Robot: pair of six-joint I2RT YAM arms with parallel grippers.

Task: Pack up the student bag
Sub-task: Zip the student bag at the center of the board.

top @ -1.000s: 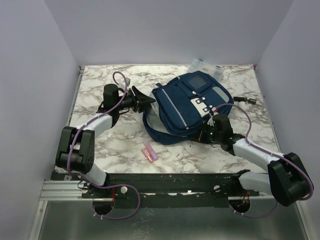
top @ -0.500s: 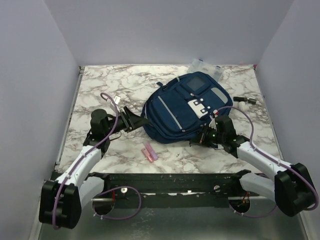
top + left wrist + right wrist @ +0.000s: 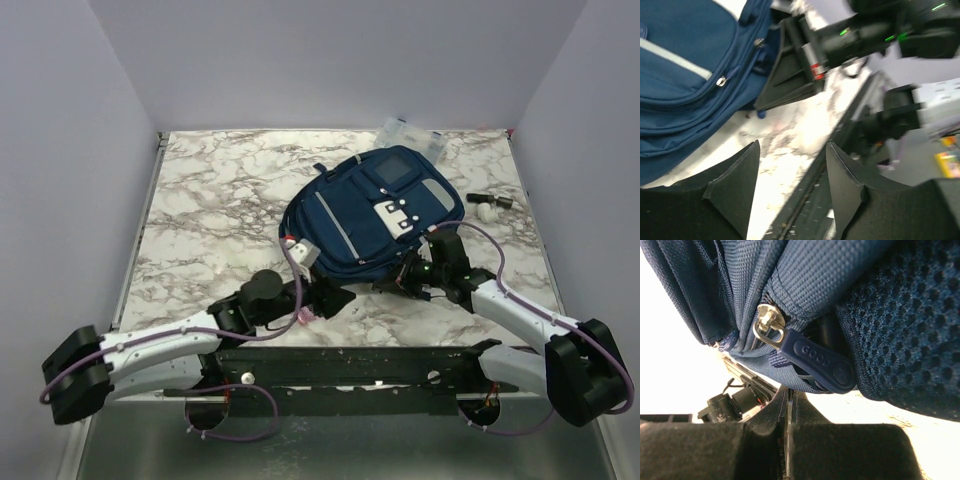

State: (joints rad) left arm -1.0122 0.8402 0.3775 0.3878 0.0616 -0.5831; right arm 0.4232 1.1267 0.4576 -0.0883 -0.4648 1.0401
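Note:
Next, I will bring my left gripper to the bag's near edge (image 3: 364, 273) before my right gripper opens, because my right gripper is busy holding a zipper pull there.
The navy student bag (image 3: 370, 215) lies on the marble table right of centre, white patch up. My right gripper (image 3: 397, 281) is at its near edge. In the right wrist view the jaws (image 3: 789, 396) are shut on a blue zipper pull at the bag's edge, just under another, dark zipper pull (image 3: 820, 365). My left gripper (image 3: 335, 296) is open and empty, well above the table by the bag's near left corner. In the left wrist view (image 3: 792, 165) the bag (image 3: 685, 75) is at upper left and the right gripper (image 3: 800, 65) is ahead.
A clear plastic box (image 3: 405, 132) lies behind the bag at the table's back. A small black and white item (image 3: 490, 200) lies right of the bag. A pink item (image 3: 303, 317) shows partly under my left arm. The metal rail (image 3: 340, 360) runs along the near edge.
My left arm has swung from the bag's far left side down to the near edge, and its gripper now sits by the bag's near corner. The right gripper stayed at the bag.

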